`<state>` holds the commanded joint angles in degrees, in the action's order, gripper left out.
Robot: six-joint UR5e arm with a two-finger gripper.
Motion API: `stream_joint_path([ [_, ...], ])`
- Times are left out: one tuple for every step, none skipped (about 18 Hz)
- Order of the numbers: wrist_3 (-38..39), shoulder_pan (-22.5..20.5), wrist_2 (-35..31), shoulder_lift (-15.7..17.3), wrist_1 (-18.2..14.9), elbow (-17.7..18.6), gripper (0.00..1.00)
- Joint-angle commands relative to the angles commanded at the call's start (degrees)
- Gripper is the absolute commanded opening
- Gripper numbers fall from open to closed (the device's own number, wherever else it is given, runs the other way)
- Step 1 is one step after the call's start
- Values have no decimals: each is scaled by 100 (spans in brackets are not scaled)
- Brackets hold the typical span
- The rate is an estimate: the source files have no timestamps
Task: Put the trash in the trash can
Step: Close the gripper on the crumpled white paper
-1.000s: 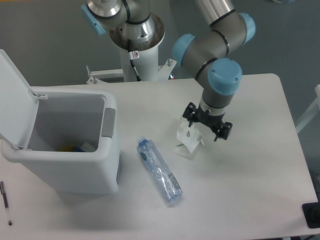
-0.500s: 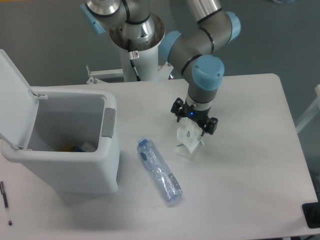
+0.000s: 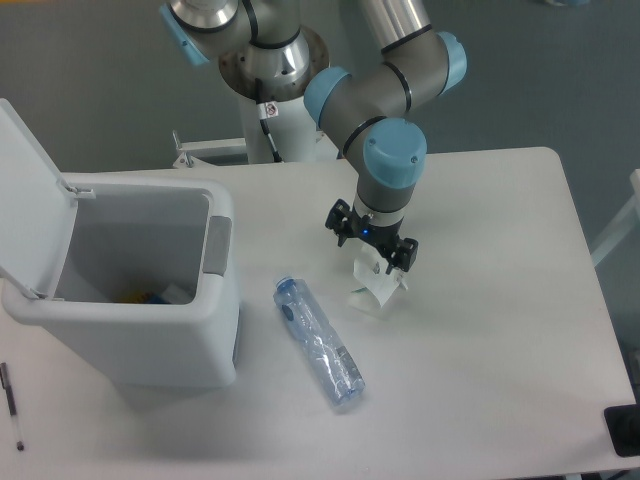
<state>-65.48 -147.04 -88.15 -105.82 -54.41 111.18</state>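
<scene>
I expect the white paper scrap (image 3: 378,275) to keep its flared shape instead of hanging limp when I carry it, because it stands up in creased folds (image 3: 372,292).
A crushed clear plastic bottle (image 3: 319,342) with a bluish cap and label lies on the white table, right of the trash can. A folded white paper scrap (image 3: 376,288) stands on the table right of the bottle's top end. My gripper (image 3: 371,240) hangs directly over the scrap's upper part, jaws spread open to either side, holding nothing. The trash can (image 3: 130,290) is a large white bin at the left, its flip lid (image 3: 30,190) raised and a grey latch panel (image 3: 217,245) on its rim.
A thin black pen (image 3: 12,405) lies by the front left table edge. Some items show at the bottom inside the bin. A dark object (image 3: 624,430) sits at the front right corner. The robot base (image 3: 272,90) stands at the back.
The gripper has moved left, from beside the paper scrap on its right to directly over it. The bottle, scrap and bin have not moved.
</scene>
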Motion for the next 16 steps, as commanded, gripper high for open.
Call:
stream_joint_path([
  [61,9,0,0,61,9,97],
  [157,9,0,-17,97,9,94],
  [254,9,0,-44,115,0,90],
  [316,17,0,-44,115,-9,85],
  [325,9,9,-53,123,-9,82],
  [325,17,9,-53,123,-17,76],
  [334,18,9,-62,123,-18,70],
  [343,18,9,-62,123,-26,65],
  [404,18,9,-79,123,-35,60],
  [474,18,9,-79,123,-53,50],
  [527,18,9,-79,123,-61,38],
  [545,9,17,-79,123,-62,29],
  [545,17,18,-79,115,-70,20],
  [554,9,26,-79,115,-70,12],
  [554,9,26,-70,115,-79,6],
  [554,9,26,-70,106,-88,2],
])
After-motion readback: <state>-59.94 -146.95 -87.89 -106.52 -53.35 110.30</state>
